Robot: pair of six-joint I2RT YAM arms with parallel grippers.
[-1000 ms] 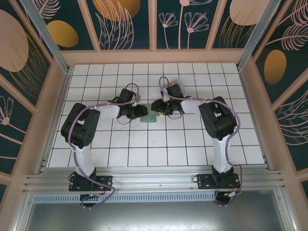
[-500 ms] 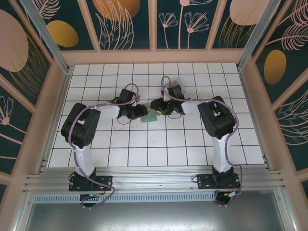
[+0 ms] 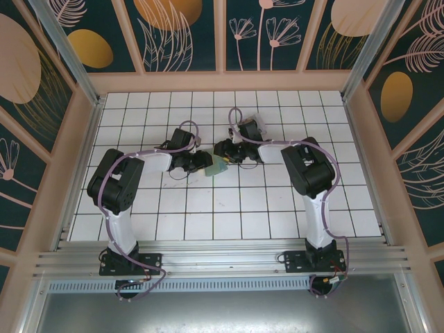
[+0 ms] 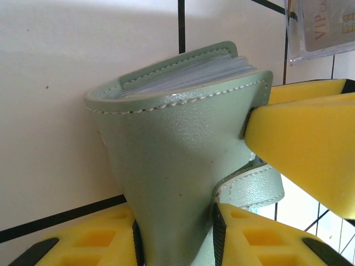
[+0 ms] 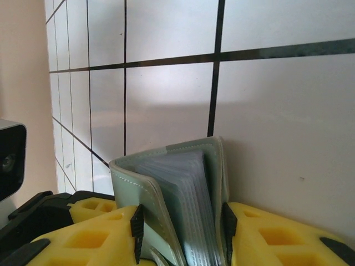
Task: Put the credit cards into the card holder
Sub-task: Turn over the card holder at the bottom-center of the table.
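My left gripper is holding on, but the strap [image 4: 250,186] goes around to the card holder's bottom side. It should let go while my right gripper turns the card holder over before opening the strap.
The sage-green card holder [image 3: 217,165] is held up off the tiles between both grippers at mid-table. My left gripper [image 4: 175,233] is shut on its folded lower end, with the black pads pressing both sides of the cover [image 4: 172,160]. My right gripper [image 5: 183,221] is shut on the other end, where the card holder [image 5: 183,199] gapes slightly and shows its clear sleeves. From above, the left gripper [image 3: 203,161] and the right gripper [image 3: 226,152] face each other. A VIP card [image 4: 324,27] in a clear plastic case lies on the tiles beyond, just behind the right wrist.
White tiled floor [image 3: 222,208] with black grout lines, enclosed by peach-framed patterned walls [image 3: 222,80]. The right gripper's yellow finger [image 4: 302,149] crowds the left wrist view. Open tiles lie toward the near edge, in front of both arms.
The right gripper has shifted a little to the left and toward the far wall. The card holder has moved slightly with it. The left arm has barely moved.
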